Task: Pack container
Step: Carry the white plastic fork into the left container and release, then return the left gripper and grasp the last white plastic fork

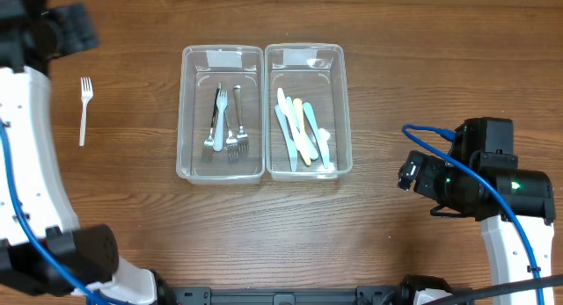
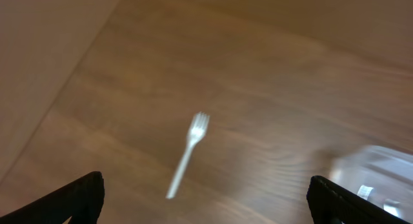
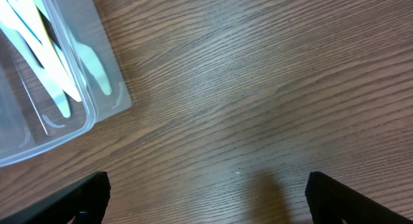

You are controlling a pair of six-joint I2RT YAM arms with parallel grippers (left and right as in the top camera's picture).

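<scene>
My left gripper should carry on lowering over the free-lying white plastic fork, its slim handle (image 1: 84, 127) crossing my open fingers' closing way, until they straddle its neck (image 1: 85, 103).
Two clear plastic containers stand side by side mid-table. The left container (image 1: 223, 50) holds several metal forks (image 1: 226, 123). The right container (image 1: 303, 49) holds several pastel plastic utensils (image 1: 300, 131). A white plastic fork (image 1: 84, 110) lies alone on the table far left; it shows blurred in the left wrist view as the fork (image 2: 188, 154). My left gripper (image 2: 205, 198) hangs open above the table, near that fork, holding nothing. Right of the containers, my right gripper (image 3: 206, 195) is open over bare wood, with a container corner (image 3: 97, 114) to its upper left.
The wooden table runs all around the containers. The left arm's white body (image 1: 31, 164) runs down the left side. The right arm with its blue cable (image 1: 440, 134) sits at the lower right. A container edge (image 2: 381, 175) shows at the right of the left wrist view.
</scene>
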